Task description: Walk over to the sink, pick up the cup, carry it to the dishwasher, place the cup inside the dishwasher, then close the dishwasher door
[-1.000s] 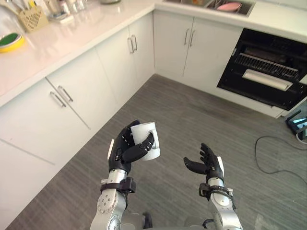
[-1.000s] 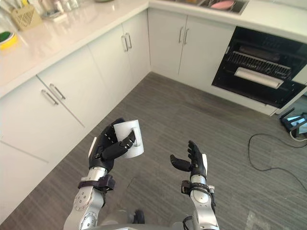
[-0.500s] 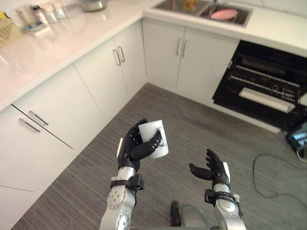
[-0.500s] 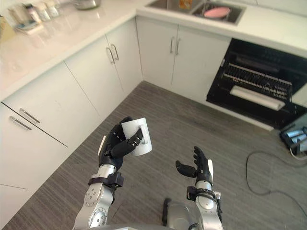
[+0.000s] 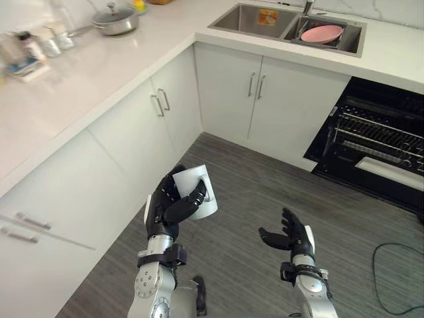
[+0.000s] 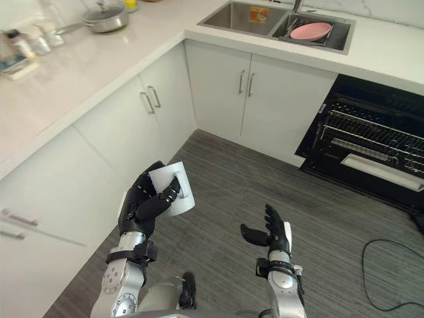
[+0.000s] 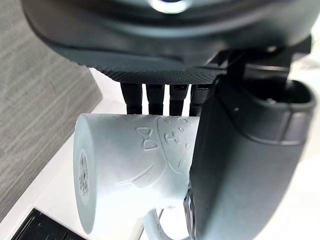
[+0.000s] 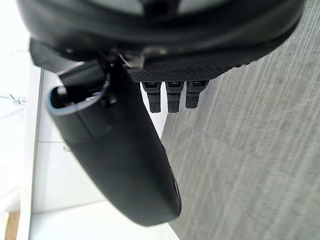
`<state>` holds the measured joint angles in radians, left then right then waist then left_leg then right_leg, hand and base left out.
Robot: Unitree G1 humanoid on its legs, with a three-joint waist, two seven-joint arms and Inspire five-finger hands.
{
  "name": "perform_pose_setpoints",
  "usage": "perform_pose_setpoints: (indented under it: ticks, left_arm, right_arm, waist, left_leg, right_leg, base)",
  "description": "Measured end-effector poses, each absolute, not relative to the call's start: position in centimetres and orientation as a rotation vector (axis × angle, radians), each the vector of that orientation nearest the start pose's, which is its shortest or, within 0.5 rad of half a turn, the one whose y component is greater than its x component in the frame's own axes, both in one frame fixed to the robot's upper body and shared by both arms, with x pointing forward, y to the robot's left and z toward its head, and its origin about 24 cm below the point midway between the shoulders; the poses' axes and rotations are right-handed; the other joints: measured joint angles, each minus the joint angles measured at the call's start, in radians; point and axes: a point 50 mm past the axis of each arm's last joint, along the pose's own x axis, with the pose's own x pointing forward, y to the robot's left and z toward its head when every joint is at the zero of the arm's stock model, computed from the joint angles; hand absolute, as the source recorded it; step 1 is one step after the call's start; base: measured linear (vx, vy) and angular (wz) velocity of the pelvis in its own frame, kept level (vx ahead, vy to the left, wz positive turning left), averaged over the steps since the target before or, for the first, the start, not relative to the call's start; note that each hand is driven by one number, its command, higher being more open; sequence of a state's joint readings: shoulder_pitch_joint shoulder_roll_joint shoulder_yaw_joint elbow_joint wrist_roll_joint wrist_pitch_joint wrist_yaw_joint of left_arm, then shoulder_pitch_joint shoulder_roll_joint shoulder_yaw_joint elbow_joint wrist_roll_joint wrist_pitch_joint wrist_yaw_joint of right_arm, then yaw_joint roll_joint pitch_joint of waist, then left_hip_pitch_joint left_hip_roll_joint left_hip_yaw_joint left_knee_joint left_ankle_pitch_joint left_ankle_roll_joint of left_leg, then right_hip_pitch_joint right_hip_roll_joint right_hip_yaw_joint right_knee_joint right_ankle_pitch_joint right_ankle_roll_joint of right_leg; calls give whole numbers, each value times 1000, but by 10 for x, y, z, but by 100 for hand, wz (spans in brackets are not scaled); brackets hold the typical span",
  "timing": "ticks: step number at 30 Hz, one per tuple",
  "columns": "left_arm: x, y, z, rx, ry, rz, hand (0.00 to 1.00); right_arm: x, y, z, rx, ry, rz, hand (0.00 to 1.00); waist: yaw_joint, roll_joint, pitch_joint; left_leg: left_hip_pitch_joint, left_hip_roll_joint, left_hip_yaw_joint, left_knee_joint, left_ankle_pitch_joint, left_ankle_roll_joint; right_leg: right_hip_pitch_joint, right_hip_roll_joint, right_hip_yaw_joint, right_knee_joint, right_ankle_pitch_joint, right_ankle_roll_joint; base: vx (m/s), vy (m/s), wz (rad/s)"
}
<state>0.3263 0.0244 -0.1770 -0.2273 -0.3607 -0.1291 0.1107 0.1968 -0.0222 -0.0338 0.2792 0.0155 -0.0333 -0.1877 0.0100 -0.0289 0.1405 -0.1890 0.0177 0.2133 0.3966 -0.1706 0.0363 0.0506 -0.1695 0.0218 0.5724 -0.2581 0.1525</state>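
The round cup [image 5: 197,193] will tip over onto its side when I put it down on the dishwasher's wire rack [image 5: 383,138], because the rack has thin bars with gaps between them.
My left hand [image 5: 167,209] is shut on a white cup [image 5: 199,192], held above the grey floor in front of me; its fingers and thumb wrap the cup's side [image 7: 135,170]. My right hand [image 5: 291,236] hangs open and empty to the right of it, fingers relaxed [image 8: 167,95]. The dishwasher [image 5: 381,142] stands open under the counter at the right, its dark inside and wire rack [image 6: 371,136] showing. The sink [image 5: 285,26] is set in the counter at the far middle, with a pink plate [image 5: 322,34] in its right basin.
White cabinets [image 5: 159,112] run along the left and turn the corner under the sink. A lidded pot [image 5: 114,18] and small jars [image 5: 40,43] stand on the left counter. Grey plank floor [image 5: 265,192] lies between me and the dishwasher.
The whole picture has shifted: the camera has turned, bringing the sink and pot further into view. The left hand still holds the cup; the right hand stays open.
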Motion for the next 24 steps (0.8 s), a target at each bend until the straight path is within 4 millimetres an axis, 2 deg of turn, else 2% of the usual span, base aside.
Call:
perform_pose_setpoints:
  ticks: [1, 2, 4, 5, 6, 8, 9, 10, 11, 12, 13, 14, 15, 16, 17, 18, 19, 20, 21, 22, 24]
  left_arm:
    - [189, 139, 35, -349, -1, 45, 30]
    - [189, 141, 34, -334, 5, 43, 30]
    - [189, 141, 34, -330, 7, 56, 30]
    - [189, 142, 35, -324, -3, 60, 30]
    - [189, 142, 35, -322, -4, 60, 30]
    - [189, 142, 35, -322, -3, 60, 30]
    - [189, 142, 34, -322, 0, 61, 30]
    - [189, 142, 32, -317, 8, 63, 30]
    - [190, 142, 25, -313, 35, 63, 30]
    - [191, 138, 19, -327, 65, 66, 30]
    - [192, 132, 16, -344, 80, 60, 30]
    - [195, 127, 17, -365, 79, 55, 30]
    - [195, 126, 18, -366, 78, 54, 30]
    - [197, 121, 20, -389, 72, 44, 30]
    - [196, 119, 21, -405, 68, 48, 30]
    - [195, 119, 21, -409, 65, 52, 30]
    - [192, 120, 25, -414, 51, 51, 30]
    - [191, 120, 27, -417, 41, 45, 30]
    - [190, 119, 31, -421, 28, 38, 30]
    - [189, 118, 32, -425, 21, 35, 30]
    - [188, 118, 31, -426, 26, 40, 30]
  right_arm:
    - [187, -180, -58, -31, 428, -270, 90]
    - [189, -178, -58, -29, 426, -262, 90]
    - [190, -176, -57, -31, 423, -256, 90]
    - [194, -173, -55, -25, 413, -247, 90]
    - [195, -171, -55, -23, 410, -243, 90]
    - [196, -169, -54, -22, 406, -231, 90]
    - [196, -170, -54, -23, 406, -232, 90]
    - [195, -170, -54, -24, 406, -233, 90]
    - [194, -174, -56, -40, 413, -236, 90]
    - [193, -179, -57, -59, 420, -241, 90]
    - [193, -183, -56, -71, 420, -244, 90]
    - [191, -188, -57, -78, 427, -259, 90]
    - [190, -188, -57, -77, 428, -261, 90]
    - [182, -188, -59, -64, 444, -279, 90]
    - [178, -187, -54, -58, 422, -290, 90]
    - [178, -186, -49, -52, 401, -291, 90]
    - [181, -182, -39, -36, 351, -290, 90]
    - [183, -182, -33, -31, 325, -290, 90]
    - [186, -182, -25, -27, 282, -292, 90]
    - [189, -183, -21, -30, 252, -292, 90]
    - [193, -183, -20, -31, 243, -288, 90]
  waist:
    - [-5, -15, 8]
    - [-8, -16, 9]
    - [-19, -5, 10]
    - [-24, 0, 14]
    - [-26, 2, 15]
    - [-31, 2, 16]
    - [-37, 1, 15]
    - [-41, -10, 9]
    - [-59, 2, 7]
    - [-55, 42, 3]
    - [-54, 64, -1]
    - [-56, 75, 4]
    - [-57, 75, 5]
    - [-57, 75, 9]
    - [-52, 79, 13]
    - [-46, 76, 16]
    - [-39, 76, 16]
    - [-35, 77, 16]
    - [-26, 72, 14]
    - [-10, 69, 12]
    - [8, 69, 13]
  left_leg:
    - [76, -13, 18, -51, -8, 6]
    - [132, -15, 25, -87, -16, 9]
    - [227, 1, 30, -151, -26, 1]
    - [271, 17, 34, -178, -41, -13]
    - [285, 25, 37, -183, -50, -19]
    - [328, 60, 45, -188, -86, -49]
    - [345, 67, 46, -193, -97, -66]
    - [359, 63, 46, -195, -110, -88]
    - [389, 68, 30, -194, -137, -119]
    - [394, 97, 26, -194, -142, -123]
    - [393, 112, 22, -185, -137, -122]
    - [390, 136, 6, -141, -120, -126]
    - [389, 139, 4, -133, -118, -128]
    - [365, 185, -21, 28, -100, -146]
    - [316, 226, -22, 229, -46, -138]
    - [280, 248, -23, 333, -14, -139]
    - [193, 279, -23, 494, -27, -148]
    - [153, 284, -20, 538, -44, -143]
    - [92, 276, -10, 552, -78, -121]
    - [44, 249, -13, 490, -113, -95]
    - [0, 199, -43, 337, -130, -87]
  right_leg:
    - [-96, -22, 20, 232, 51, 19]
    - [-157, -27, 10, 365, 36, -9]
    - [-245, -27, -56, 454, 0, -73]
    - [-304, -21, -103, 433, -19, -101]
    - [-332, -19, -122, 408, -25, -111]
    - [-405, 6, -191, 186, -24, -123]
    - [-413, 19, -209, 61, 5, -126]
    - [-405, 34, -217, -87, 83, -136]
    - [-381, 46, -212, -145, 237, -181]
    - [-373, 73, -224, -147, 236, -187]
    - [-366, 88, -229, -151, 214, -196]
    - [-348, 104, -241, -140, 179, -207]
    - [-344, 106, -244, -140, 176, -208]
    - [-264, 130, -268, -153, 135, -216]
    - [-198, 153, -263, -183, 117, -223]
    - [-167, 162, -256, -201, 109, -227]
    - [-124, 178, -244, -229, 97, -233]
    - [-106, 182, -238, -241, 88, -243]
    - [-77, 185, -225, -270, 82, -251]
    - [-46, 185, -205, -298, 81, -250]
    - [-11, 184, -170, -321, 73, -243]
  base:
    - [499, 170, -30]
    - [402, 104, -30]
    - [361, 37, -20]
    - [331, -5, -16]
    - [329, -57, -18]
    - [356, -120, -10]
    - [401, -166, 0]
    - [459, -175, 13]
    - [494, -165, 4]
    - [500, -136, -2]
    - [468, -147, -14]
    - [441, -168, -4]
    - [415, -222, 19]
    - [433, -256, 14]
    - [401, -230, 4]
    - [289, -150, -28]
    - [189, -60, -29]
    - [227, -52, -34]
    - [268, -33, -35]
    - [225, -6, -40]
    - [270, 55, -50]
